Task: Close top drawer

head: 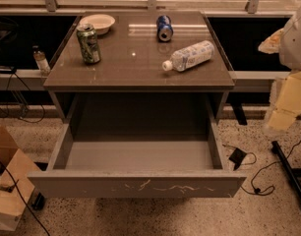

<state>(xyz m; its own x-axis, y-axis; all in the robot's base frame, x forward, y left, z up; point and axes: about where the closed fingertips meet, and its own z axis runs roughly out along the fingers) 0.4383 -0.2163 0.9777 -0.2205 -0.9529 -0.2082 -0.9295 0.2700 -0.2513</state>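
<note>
My gripper will make the drawer (140, 185) slide straight in by pushing its front corner, as the top drawer's side walls (213, 136) run evenly back under the cabinet top.
The top drawer (138, 183) is pulled far out of the grey cabinet toward me. Its flat front panel carries pale squiggly scratch marks near the middle, and its inside (138, 154) is empty. My arm hangs at the right edge of the camera view, and its lower end, the gripper (280, 119), is beside the cabinet's right side, above the floor. It is apart from the drawer and touches nothing.
On the cabinet top (135, 68) stand a green can (88, 43), a white bowl (97, 22), a blue can on its side (164, 28) and a lying plastic bottle (190, 55). A cardboard box (8, 191) is at the left. Cables and a stand leg (288, 171) are at the right.
</note>
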